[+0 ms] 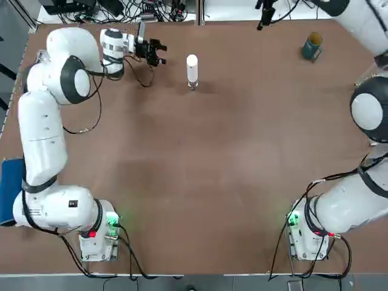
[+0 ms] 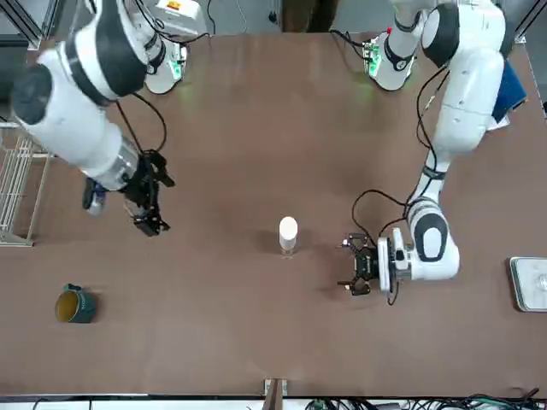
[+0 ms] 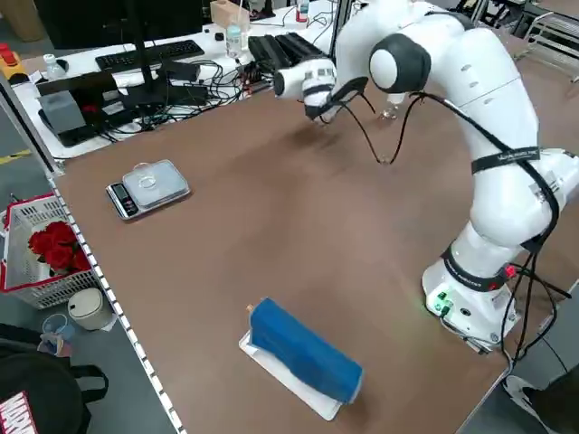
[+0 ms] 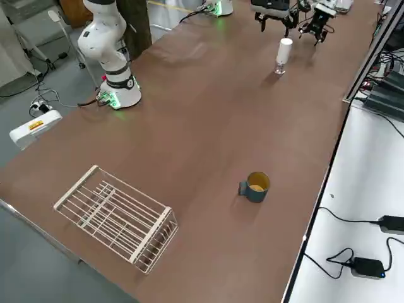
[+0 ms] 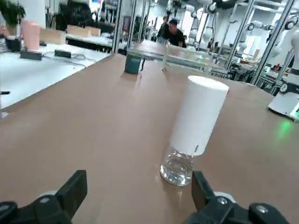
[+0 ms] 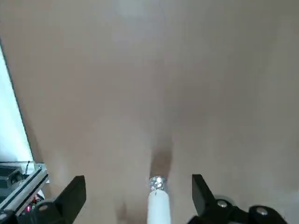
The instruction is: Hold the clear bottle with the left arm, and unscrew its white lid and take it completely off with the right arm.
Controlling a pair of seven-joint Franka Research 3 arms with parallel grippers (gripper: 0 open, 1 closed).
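The tall white lid (image 2: 288, 229) leaves only a short clear base (image 2: 287, 253) in sight below it, so I should expect the top part of the clear bottle to be hidden inside.
The clear bottle (image 1: 193, 85) stands upright near the table's far edge, with the tall white lid (image 1: 191, 66) on it. My left gripper (image 1: 155, 53) lies low over the table to the bottle's left. It points at the bottle, open and empty, with a gap between them. In the left wrist view the lid (image 5: 198, 114) and the bottle (image 5: 177, 168) stand just beyond the left gripper (image 5: 138, 186), nearer one finger. My right gripper (image 2: 158, 205) hangs open and empty, raised above the table. Its wrist view looks down on the lid (image 6: 159, 207) and bottle (image 6: 157, 183).
A teal mug (image 1: 312, 46) stands at the far right. A wire basket (image 4: 117, 218) sits on the table's right side. By the left edge lie a blue roll (image 3: 303, 353) and a small scale (image 3: 149, 185). Cables trail behind the far edge.
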